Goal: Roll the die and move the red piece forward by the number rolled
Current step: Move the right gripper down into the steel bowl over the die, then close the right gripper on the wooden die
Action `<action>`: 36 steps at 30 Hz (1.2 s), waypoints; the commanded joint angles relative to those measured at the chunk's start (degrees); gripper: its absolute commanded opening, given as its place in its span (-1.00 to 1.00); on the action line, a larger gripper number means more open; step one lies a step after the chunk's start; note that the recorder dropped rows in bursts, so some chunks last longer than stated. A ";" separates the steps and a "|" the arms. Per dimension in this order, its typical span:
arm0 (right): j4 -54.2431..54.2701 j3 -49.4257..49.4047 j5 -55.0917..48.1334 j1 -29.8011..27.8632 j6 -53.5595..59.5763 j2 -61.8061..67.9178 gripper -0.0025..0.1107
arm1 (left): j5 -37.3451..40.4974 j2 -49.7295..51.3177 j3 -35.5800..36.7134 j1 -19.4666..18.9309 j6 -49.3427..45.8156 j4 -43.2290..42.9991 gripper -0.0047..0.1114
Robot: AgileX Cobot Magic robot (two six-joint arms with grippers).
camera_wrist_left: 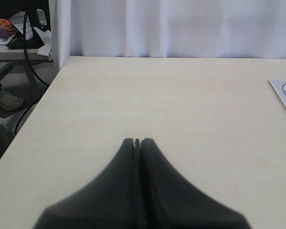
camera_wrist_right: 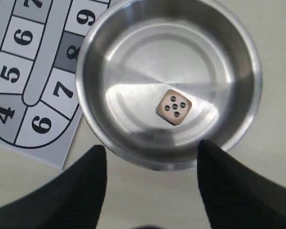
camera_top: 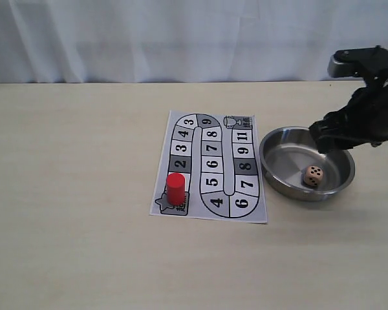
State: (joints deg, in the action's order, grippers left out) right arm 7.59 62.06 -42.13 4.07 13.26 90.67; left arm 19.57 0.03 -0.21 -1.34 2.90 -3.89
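The robot's right gripper goes on down with its fingers open until they are on both sides of the die [camera_top: 313,175] before it closes, because the tan die lies clear of the steel bowl's side [camera_top: 344,171].
The tan die [camera_top: 312,176] [camera_wrist_right: 174,107] lies inside the steel bowl [camera_top: 275,175] [camera_wrist_right: 93,119], five dots facing up. The red piece [camera_top: 175,188] stands upright on the star square at the near-left corner of the printed board [camera_top: 255,213]. My right gripper [camera_top: 323,143] [camera_wrist_right: 152,150] hangs open above the bowl's far right rim, nothing between its fingers. Over bare table well left of the board, my left gripper [camera_wrist_left: 137,140] is shut and holds nothing; it is outside the exterior view.
The board's numbered track [camera_wrist_right: 24,38] lies just left of the bowl. In the left wrist view the table's left edge [camera_wrist_left: 35,107] drops off toward clutter and cables. A white curtain [camera_top: 181,39] hangs behind the table.
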 commanded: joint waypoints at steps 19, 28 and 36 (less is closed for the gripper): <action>-4.17 0.56 14.79 1.34 -6.87 15.97 0.01 | -0.65 -0.03 0.21 -0.02 0.36 0.02 -0.92; -3.56 0.56 15.97 -1.36 -12.92 16.47 0.38 | -0.65 -0.03 0.21 -0.02 0.36 0.02 -0.92; -3.56 0.56 17.42 -1.25 -12.92 21.17 0.38 | -0.65 -0.03 0.21 -0.02 0.36 0.02 -0.92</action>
State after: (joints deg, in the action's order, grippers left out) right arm 3.94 62.18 -25.63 3.02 0.49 111.74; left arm 19.68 0.03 -0.21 -1.34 2.90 -3.89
